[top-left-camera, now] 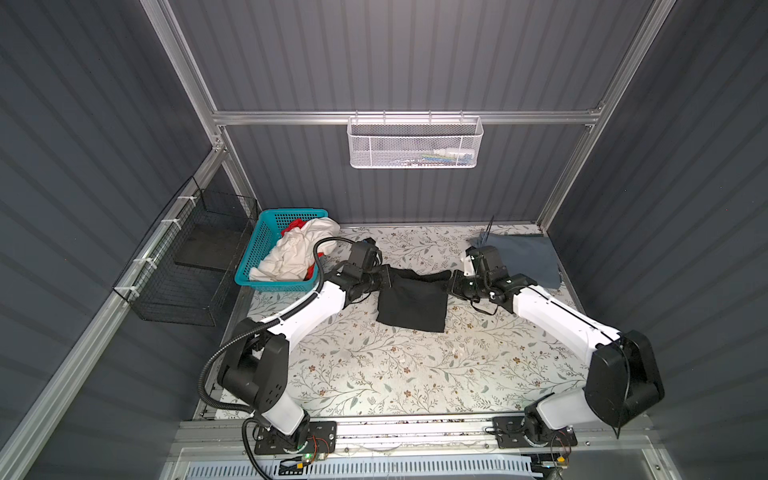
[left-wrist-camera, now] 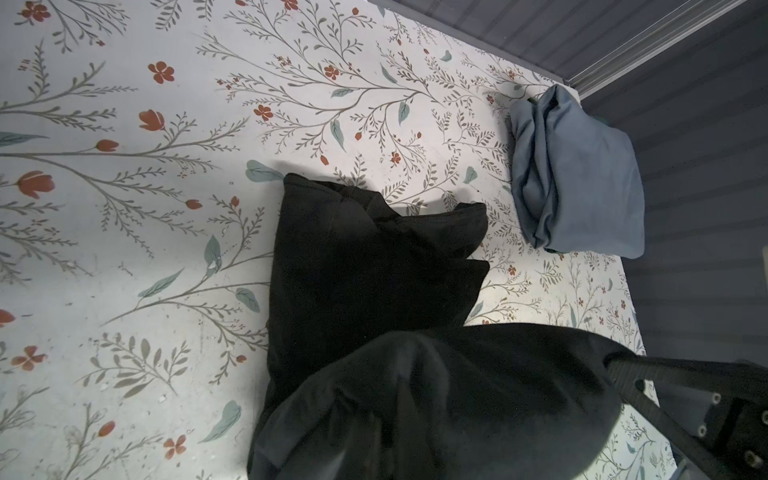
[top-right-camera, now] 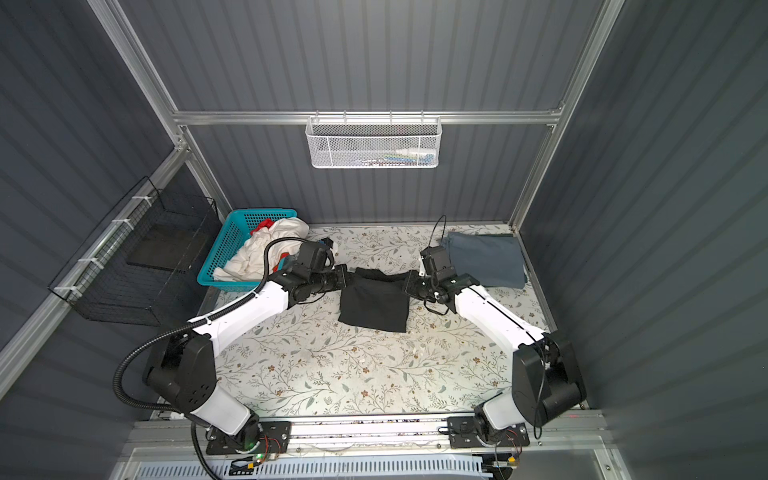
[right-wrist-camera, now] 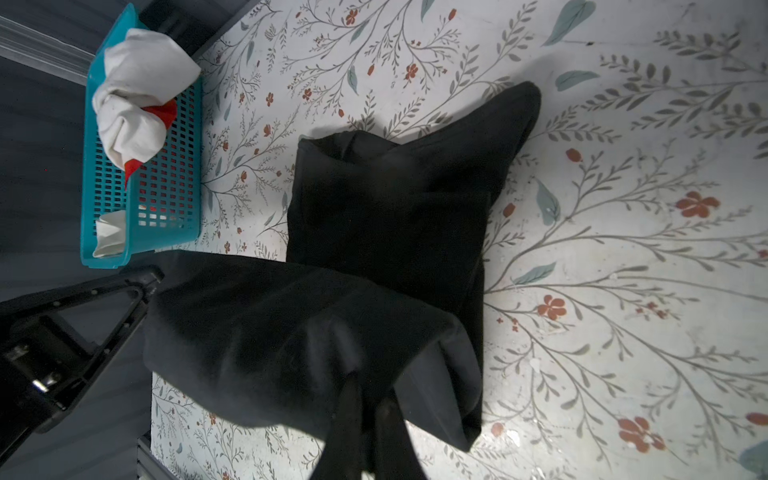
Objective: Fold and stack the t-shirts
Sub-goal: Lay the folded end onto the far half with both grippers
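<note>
My right gripper should keep carrying the black t-shirt's raised edge (top-left-camera: 417,283), which stretches straight alongside its far edge (top-left-camera: 421,274), forward until it covers that far edge.
A black t-shirt (top-left-camera: 411,303) (top-right-camera: 374,303), partly folded, lies mid-table, its far edge lifted and stretched between both grippers. My left gripper (top-left-camera: 388,276) is shut on the far left corner; in the left wrist view the black cloth (left-wrist-camera: 365,270) drapes over its fingers. My right gripper (top-left-camera: 451,279) (right-wrist-camera: 368,399) is shut on the far right corner of the black cloth (right-wrist-camera: 395,199). A folded slate blue-grey t-shirt (top-left-camera: 523,259) (left-wrist-camera: 582,178) lies at the back right. A crumpled white t-shirt (top-left-camera: 295,249) (right-wrist-camera: 137,83) and a red t-shirt (top-left-camera: 293,226) fill the teal basket (top-left-camera: 249,245).
The floral table (top-left-camera: 395,374) is walled by grey panels and aluminium posts. A black wire basket (top-left-camera: 183,266) hangs on the left rail. A white mesh basket (top-left-camera: 415,143) hangs high on the back wall.
</note>
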Robot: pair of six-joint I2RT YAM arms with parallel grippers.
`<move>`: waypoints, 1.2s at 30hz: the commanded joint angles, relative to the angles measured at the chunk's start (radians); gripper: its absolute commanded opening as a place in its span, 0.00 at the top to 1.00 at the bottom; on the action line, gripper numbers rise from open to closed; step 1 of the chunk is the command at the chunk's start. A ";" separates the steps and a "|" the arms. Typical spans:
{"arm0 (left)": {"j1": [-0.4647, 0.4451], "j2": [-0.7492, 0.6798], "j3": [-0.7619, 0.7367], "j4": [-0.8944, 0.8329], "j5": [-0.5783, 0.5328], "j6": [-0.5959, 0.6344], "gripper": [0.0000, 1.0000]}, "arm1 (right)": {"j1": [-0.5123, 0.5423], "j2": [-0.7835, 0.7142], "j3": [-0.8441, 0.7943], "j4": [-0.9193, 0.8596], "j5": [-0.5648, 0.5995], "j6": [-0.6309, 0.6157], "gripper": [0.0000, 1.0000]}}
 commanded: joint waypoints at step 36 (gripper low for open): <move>0.073 0.335 0.287 0.095 0.060 0.054 1.00 | -0.109 0.308 0.257 -0.082 -0.090 -0.011 1.00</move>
